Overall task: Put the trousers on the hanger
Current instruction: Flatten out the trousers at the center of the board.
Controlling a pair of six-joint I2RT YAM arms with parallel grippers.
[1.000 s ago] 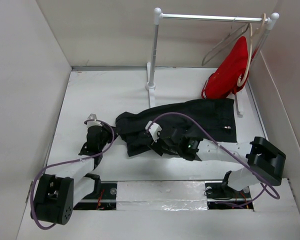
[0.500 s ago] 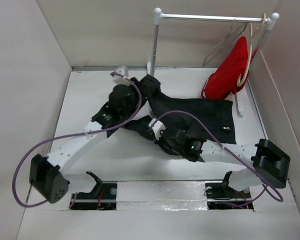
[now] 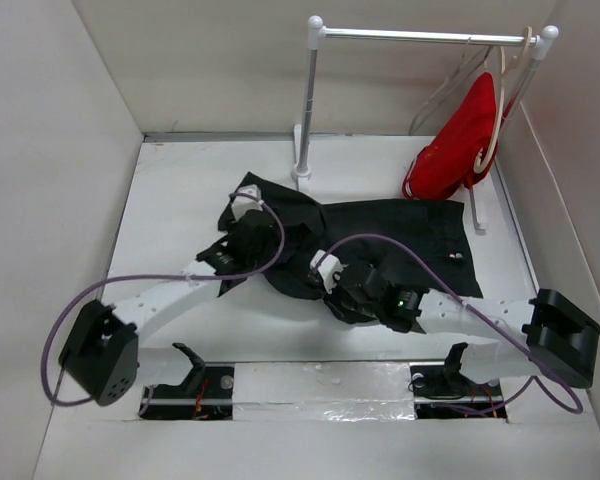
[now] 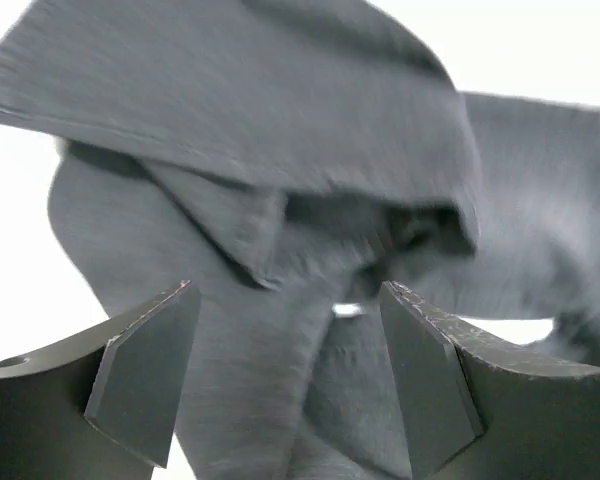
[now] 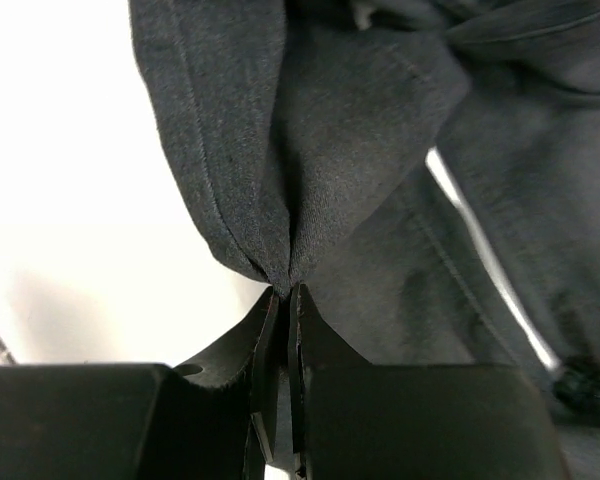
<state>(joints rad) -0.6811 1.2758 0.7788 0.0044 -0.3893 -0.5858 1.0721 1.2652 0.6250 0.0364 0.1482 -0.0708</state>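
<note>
The far leg of the trousers is bunched up on top of the near leg (image 3: 298, 238), so my left gripper should grab the far leg's hem (image 3: 249, 180) and pull it straight.
The black trousers (image 3: 410, 230) lie spread on the white table, bunched at their left end. My left gripper (image 3: 252, 232) hovers over that bunched end. In the left wrist view it (image 4: 285, 375) is open, with folded trouser cloth (image 4: 280, 130) below and between the fingers and nothing pinched. My right gripper (image 3: 338, 295) sits at the near edge of the trousers. In the right wrist view it (image 5: 285, 295) is shut on a pinched fold of the trousers (image 5: 360, 130). The thin pale grey hanger (image 3: 442, 88) hangs on the rail at the back right.
A white clothes rack stands at the back, with its left post (image 3: 305, 100) just behind the trousers and its rail (image 3: 420, 35) overhead. A red garment (image 3: 460, 140) on a beige hanger hangs at the right end. Walls enclose the table on the left, back and right.
The left gripper carried a trouser fold toward the back, then opened, let it go and drew back. The right gripper shut on the near fold. The trousers now lie more spread.
</note>
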